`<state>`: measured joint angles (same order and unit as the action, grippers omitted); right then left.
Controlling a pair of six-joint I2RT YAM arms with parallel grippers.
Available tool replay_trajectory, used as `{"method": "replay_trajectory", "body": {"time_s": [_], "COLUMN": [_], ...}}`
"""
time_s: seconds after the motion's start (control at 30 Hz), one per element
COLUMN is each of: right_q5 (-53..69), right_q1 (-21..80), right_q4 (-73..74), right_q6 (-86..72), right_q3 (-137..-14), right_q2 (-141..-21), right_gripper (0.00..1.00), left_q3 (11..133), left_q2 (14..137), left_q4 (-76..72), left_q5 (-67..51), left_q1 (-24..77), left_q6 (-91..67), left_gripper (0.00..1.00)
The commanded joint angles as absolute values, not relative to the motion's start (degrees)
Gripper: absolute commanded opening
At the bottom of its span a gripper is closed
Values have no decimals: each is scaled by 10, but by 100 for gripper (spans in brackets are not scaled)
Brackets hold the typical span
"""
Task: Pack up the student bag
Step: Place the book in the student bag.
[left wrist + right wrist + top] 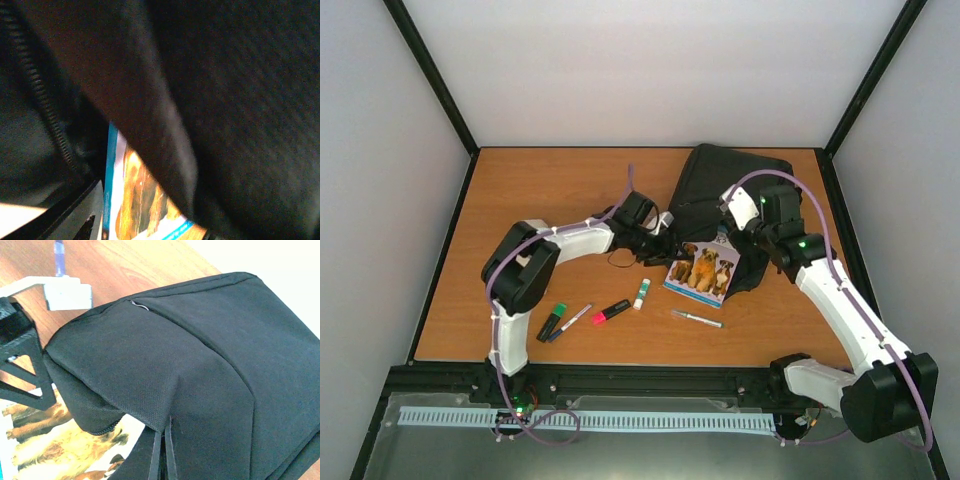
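Observation:
The lifted flap [708, 224] is wide open over the book's upper part [702, 272], so I expect the book to slide all the way into the student bag when the robot pushes it.
The student bag [735, 190], a black backpack, lies at the back right of the table. My right gripper [738, 228] is shut on a fold of its fabric near the opening, and the wrist view shows the pinch [165, 450]. A book with dogs on its cover [702, 268] lies half under the lifted flap and also appears in the left wrist view [135, 200]. My left gripper [658, 238] is at the bag's mouth, left of the book. It stands open, with one finger [75, 220] beside the book's blue edge. The bag's zipper [45, 105] runs along the left.
On the wooden table in front lie a green marker [553, 321], a thin pen [572, 321], a red highlighter [611, 311], a white tube with a green cap [641, 293] and a silver pen [697, 319]. A thin black loop [620, 260] lies under the left wrist.

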<state>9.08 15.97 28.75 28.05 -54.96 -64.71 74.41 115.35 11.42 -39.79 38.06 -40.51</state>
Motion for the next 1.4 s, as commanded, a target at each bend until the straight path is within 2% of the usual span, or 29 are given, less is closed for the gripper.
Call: {"method": "replay_trajectory", "body": {"time_s": [0.0, 0.1, 0.27, 0.5, 0.53, 0.6, 0.73, 0.77, 1.03, 1.37], "right_q5": [110, 114, 129, 144, 144, 144, 157, 165, 200, 218], "right_q1": [154, 154, 154, 154, 154, 154, 153, 152, 145, 123], "right_q4": [236, 244, 257, 245, 243, 231, 218, 217, 209, 209], "right_q6": [269, 268, 262, 251, 251, 250, 242, 239, 223, 218], "right_q3": [-561, -578, -605, -576, -569, -547, -530, -528, -512, -509], "right_q2": [-629, -639, -651, -651, -645, -628, -611, -611, -604, -597], "right_gripper": [3, 3, 3, 3, 3, 3, 3, 3, 3, 3], "left_q3": [773, 775, 746, 631, 617, 589, 530, 515, 497, 521], "left_q2": [1106, 1084, 1027, 930, 919, 910, 914, 920, 973, 1030], "left_q4": [214, 259, 311, 249, 241, 219, 126, 99, -12, -78], "left_q5": [-333, -300, -238, -169, -157, -131, -118, -124, -144, -137], "left_q1": [375, 377, 391, 448, 457, 475, 494, 496, 502, 502], "left_q6": [-391, -371, -343, -324, -320, -318, -318, -318, -321, -348], "left_gripper": [67, 70, 71, 62, 58, 42, 3, 1, 1, 1]}}
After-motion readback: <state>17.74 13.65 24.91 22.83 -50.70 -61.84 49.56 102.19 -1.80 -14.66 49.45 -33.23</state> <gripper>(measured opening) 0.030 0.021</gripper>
